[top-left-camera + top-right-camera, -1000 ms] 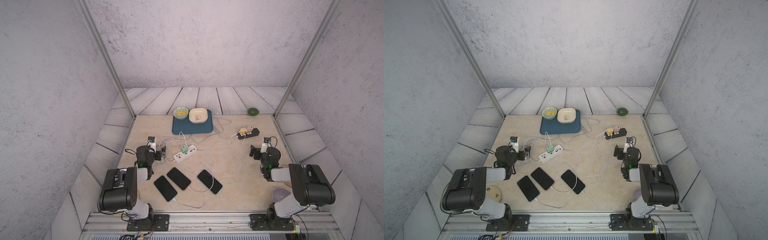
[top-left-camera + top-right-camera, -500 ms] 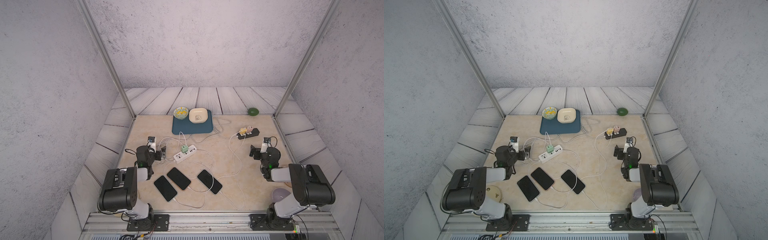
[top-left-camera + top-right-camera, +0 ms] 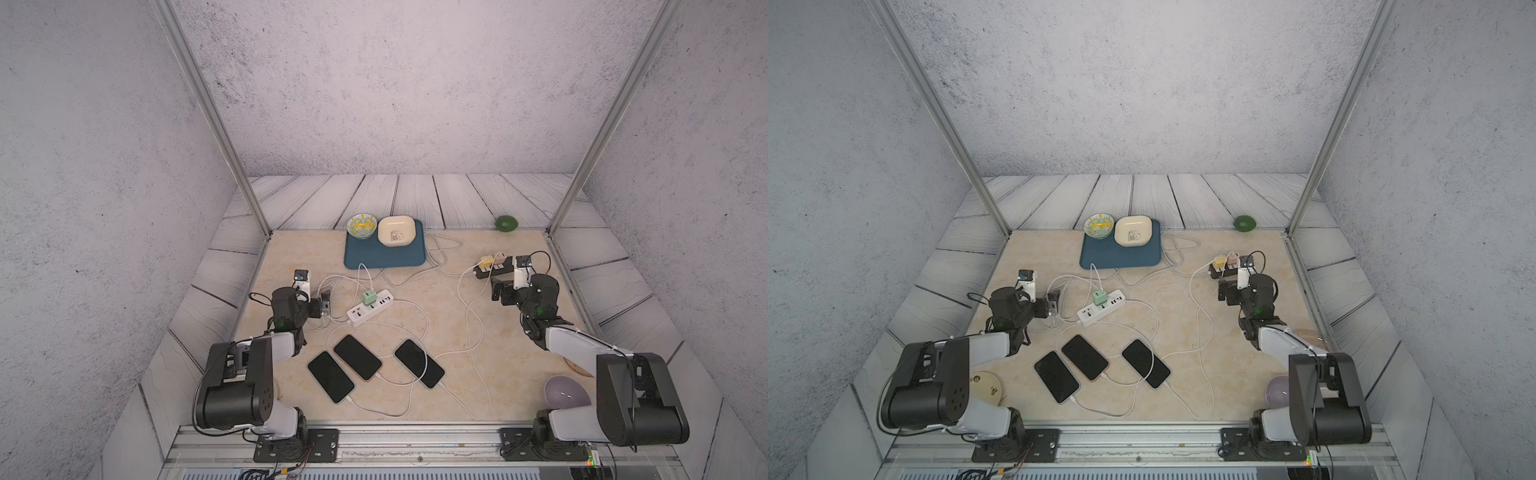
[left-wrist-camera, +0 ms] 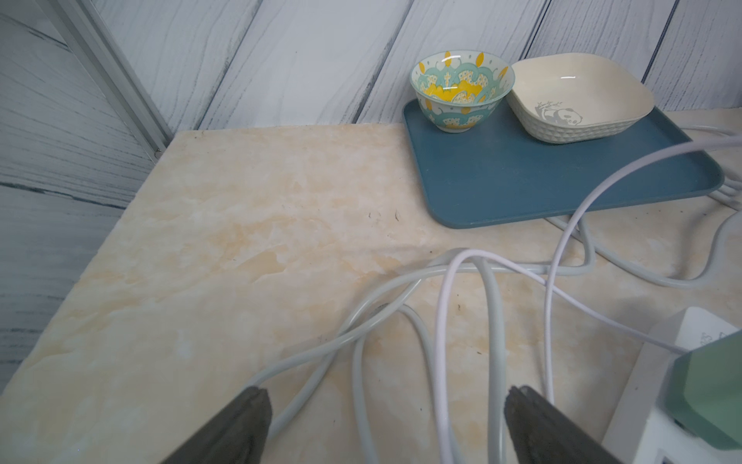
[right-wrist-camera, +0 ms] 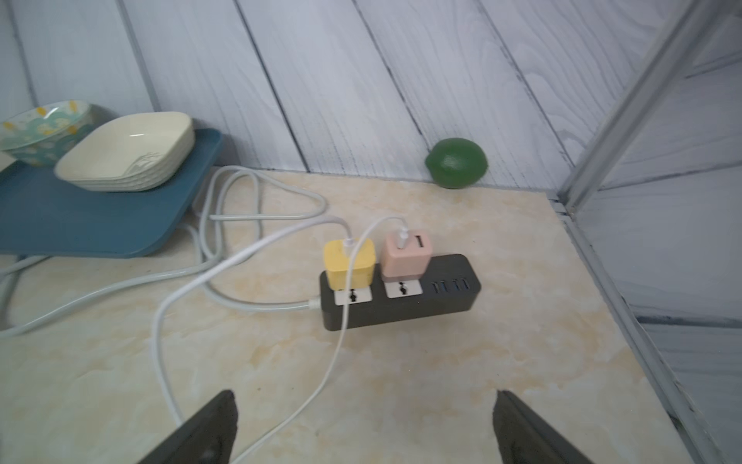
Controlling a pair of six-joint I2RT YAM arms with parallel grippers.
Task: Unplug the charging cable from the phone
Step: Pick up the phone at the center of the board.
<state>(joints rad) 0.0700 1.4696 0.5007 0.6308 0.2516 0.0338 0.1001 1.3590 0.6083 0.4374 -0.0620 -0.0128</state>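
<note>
My right gripper is nearest to the phone that lies apart from the other phones, so I should keep moving it there until my fingers close on the phone's long sides.
Three black phones lie face up near the table's front in both top views: left phone, middle phone, right phone. Each has a white charging cable plugged into its near end. My left gripper hovers open by the white power strip, behind the phones, with loose cable loops lying under its spread fingers. My right gripper stands open near the black power strip, holding nothing. The phones are out of both wrist views.
A blue tray with a patterned bowl and a cream dish sits at the back. A green charger, a yellow charger and a pink charger are plugged in. A lime lies back right, a purple bowl front right.
</note>
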